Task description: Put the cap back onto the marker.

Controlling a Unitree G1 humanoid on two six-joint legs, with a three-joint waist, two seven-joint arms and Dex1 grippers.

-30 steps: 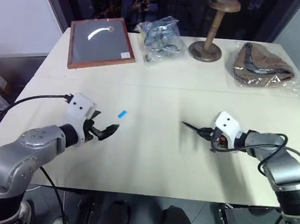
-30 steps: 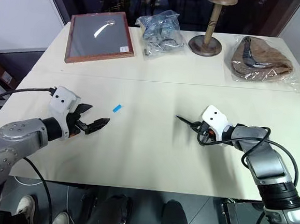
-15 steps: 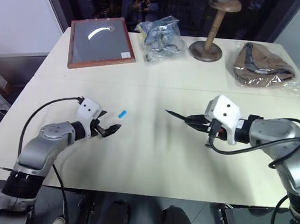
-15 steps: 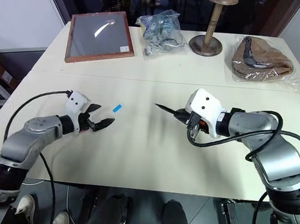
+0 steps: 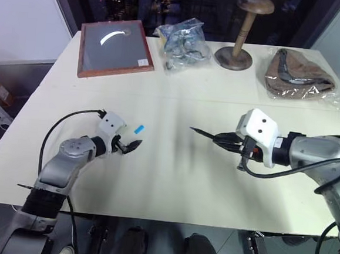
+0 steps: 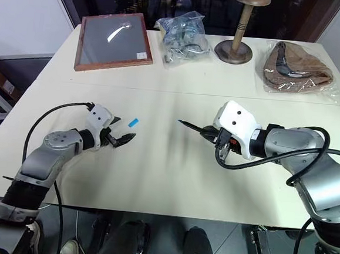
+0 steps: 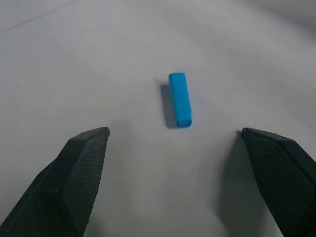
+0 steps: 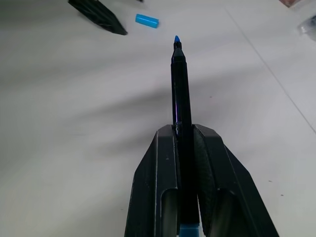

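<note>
The light-blue cap (image 5: 139,129) will slide straight over the marker's tip (image 5: 194,129) and stay on the marker when I press the two together, because that tip gets narrower.
The small light-blue cap (image 5: 138,129) lies flat on the cream table (image 5: 171,180), left of centre. My left gripper (image 5: 128,146) is open just short of it, low over the table; in the left wrist view the cap (image 7: 179,99) lies a little beyond the two spread fingertips (image 7: 86,148). My right gripper (image 5: 229,143) is shut on the black marker (image 5: 207,134), held above the table right of centre. The marker (image 8: 180,86) sticks out past the fingers with its blue tip bare, aimed toward the cap (image 8: 147,20).
Along the far edge stand a framed dark board (image 5: 114,48), a clear bag of small items (image 5: 181,38), a wooden hat stand (image 5: 241,32) and a bagged brown cap (image 5: 299,72). Cables trail from both wrists.
My left gripper has gone forward and down, ending close to the cap. My right gripper has lifted the marker higher above the table and drawn it back and toward the middle.
</note>
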